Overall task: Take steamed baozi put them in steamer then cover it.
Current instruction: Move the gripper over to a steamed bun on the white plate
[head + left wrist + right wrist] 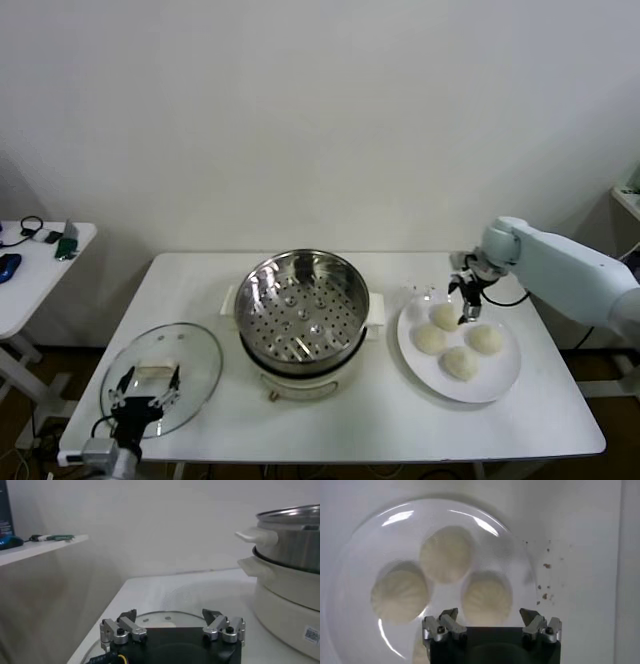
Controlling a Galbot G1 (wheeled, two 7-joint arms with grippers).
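Note:
My gripper will bring the rearmost baozi [444,316] up by itself when it lifts it, because a shadowed gap [468,580] keeps that baozi apart from its neighbours.
Several off-white baozi [444,316] lie on a white plate [500,378] at the table's right. My right gripper [467,300] hovers open just above the rearmost one, touching none. The right wrist view shows that baozi [487,599] between the spread fingers of the right gripper [490,615], with three more baozi [446,554] on the plate [360,550]. The empty steel steamer [300,308] stands mid-table on its white pot base [300,380]. The glass cover [160,378] lies flat at the front left. My left gripper [145,390] hangs open over its cream handle [158,371].
A small white side table [40,250] with cables and small items stands off to the left. In the left wrist view the steamer [295,535] rises close by, beyond the left gripper [170,616] and the cover [155,616]. Crumbs [545,580] dot the table beside the plate.

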